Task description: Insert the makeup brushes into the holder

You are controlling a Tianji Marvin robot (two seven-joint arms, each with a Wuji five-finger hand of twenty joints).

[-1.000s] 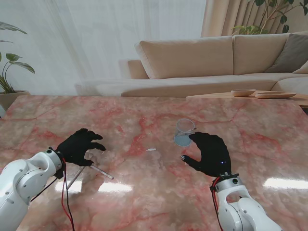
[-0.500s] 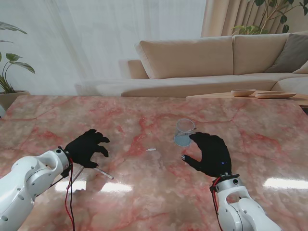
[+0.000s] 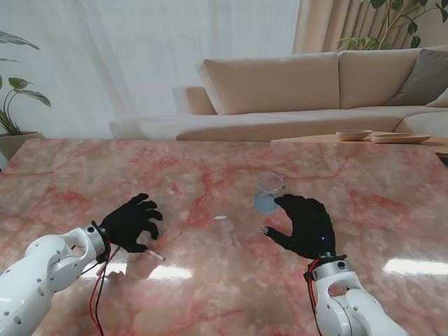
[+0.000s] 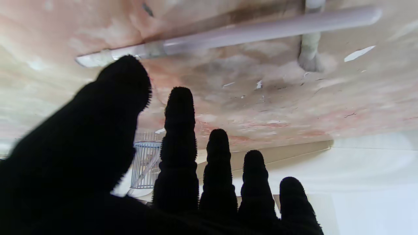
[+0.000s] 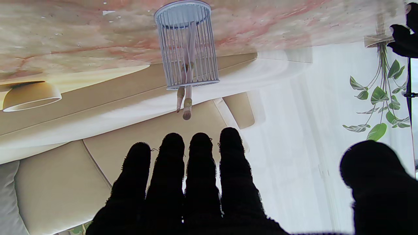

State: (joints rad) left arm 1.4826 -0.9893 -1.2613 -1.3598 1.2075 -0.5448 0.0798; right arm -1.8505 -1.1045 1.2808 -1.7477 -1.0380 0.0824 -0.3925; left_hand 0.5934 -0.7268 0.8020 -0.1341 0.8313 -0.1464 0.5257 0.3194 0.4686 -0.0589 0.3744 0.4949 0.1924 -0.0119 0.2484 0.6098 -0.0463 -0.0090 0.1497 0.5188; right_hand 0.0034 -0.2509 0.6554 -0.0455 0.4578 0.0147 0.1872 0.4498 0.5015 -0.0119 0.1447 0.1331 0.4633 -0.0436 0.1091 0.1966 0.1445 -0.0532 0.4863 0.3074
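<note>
My gripper will lift the pale brush [image 4: 243,35], and the pale brush will come away alone because it lies across the top of the second brush.
The wire holder [image 3: 267,193] stands upright mid-table, and the right wrist view shows two brushes [image 5: 186,98] inside the holder [image 5: 187,45]. My right hand [image 3: 304,224] hovers open just nearer to me than the holder, apart from it. My left hand [image 3: 131,222] is open with its fingers spread over a pale brush [image 3: 152,254] lying on the table. The left wrist view shows that brush [image 4: 261,29] close beyond my fingertips [image 4: 124,70], with a second brush [image 4: 310,42] crossing it. Nothing is held in either hand.
A small white fleck [image 3: 220,218] lies on the marble table [image 3: 210,294] between the hands. Beyond the far edge are a sofa [image 3: 280,84] and a side table with bowls [image 3: 353,134]. A plant [image 3: 14,105] stands at the far left.
My left hand has moved right and a little nearer to me, now covering most of the brush on the table. My right hand and the holder have stayed put.
</note>
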